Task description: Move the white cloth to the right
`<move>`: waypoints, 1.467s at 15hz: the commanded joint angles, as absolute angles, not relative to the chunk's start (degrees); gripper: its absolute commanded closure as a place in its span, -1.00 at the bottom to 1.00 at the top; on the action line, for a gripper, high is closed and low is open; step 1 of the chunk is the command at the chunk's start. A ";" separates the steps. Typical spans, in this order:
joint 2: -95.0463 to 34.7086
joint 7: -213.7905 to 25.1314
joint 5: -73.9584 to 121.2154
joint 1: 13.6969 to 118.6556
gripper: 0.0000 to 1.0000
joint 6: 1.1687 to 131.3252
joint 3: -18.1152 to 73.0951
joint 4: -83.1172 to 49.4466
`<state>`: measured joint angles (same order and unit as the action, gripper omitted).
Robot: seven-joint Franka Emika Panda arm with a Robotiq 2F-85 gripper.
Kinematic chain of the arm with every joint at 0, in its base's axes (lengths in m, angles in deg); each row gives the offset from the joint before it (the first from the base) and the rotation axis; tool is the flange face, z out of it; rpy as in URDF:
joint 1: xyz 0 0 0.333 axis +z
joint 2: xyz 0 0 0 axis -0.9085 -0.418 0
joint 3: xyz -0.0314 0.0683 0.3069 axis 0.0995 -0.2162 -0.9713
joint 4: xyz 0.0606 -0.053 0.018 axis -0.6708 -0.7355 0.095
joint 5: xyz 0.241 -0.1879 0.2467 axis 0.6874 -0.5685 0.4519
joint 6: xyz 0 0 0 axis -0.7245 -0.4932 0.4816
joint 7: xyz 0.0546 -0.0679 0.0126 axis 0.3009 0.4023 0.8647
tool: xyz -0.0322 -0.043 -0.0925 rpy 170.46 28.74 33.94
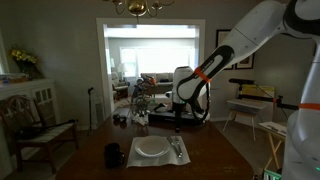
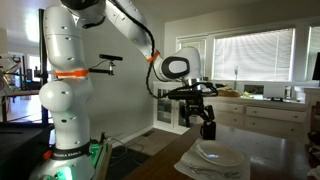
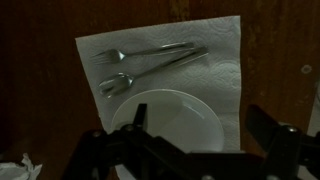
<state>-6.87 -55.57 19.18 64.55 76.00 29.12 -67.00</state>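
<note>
The plate, fork and spoon [image 1: 152,146] are sitting on the flat white cloth [image 1: 177,159], so I expect them to move along with the white cloth when I pull it.
The white cloth [image 1: 140,160] lies flat on the dark wooden table [image 1: 90,160] and carries a round white plate [image 1: 152,148] with a fork and a spoon [image 1: 177,150] beside it. It also shows in an exterior view [image 2: 200,170] under the plate [image 2: 222,155]. In the wrist view the cloth [image 3: 215,60] fills the middle, with the fork and spoon [image 3: 140,62] above the plate [image 3: 175,120]. My gripper [image 3: 200,118] is open and empty. It hovers above the plate and cloth in both exterior views [image 1: 180,118] [image 2: 207,126] and touches neither.
A dark mug [image 1: 114,155] stands on the table beside the cloth. A flower centrepiece [image 1: 142,105] sits further back. A chair [image 1: 40,128] stands at one side of the table. A crumpled white thing [image 3: 25,168] lies near the cloth's corner.
</note>
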 commanded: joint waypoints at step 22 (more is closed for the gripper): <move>-21.21 -37.92 25.58 57.29 1.00 95.29 30.92 -71.98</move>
<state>-17.07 -41.93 20.91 58.76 91.53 32.58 -74.02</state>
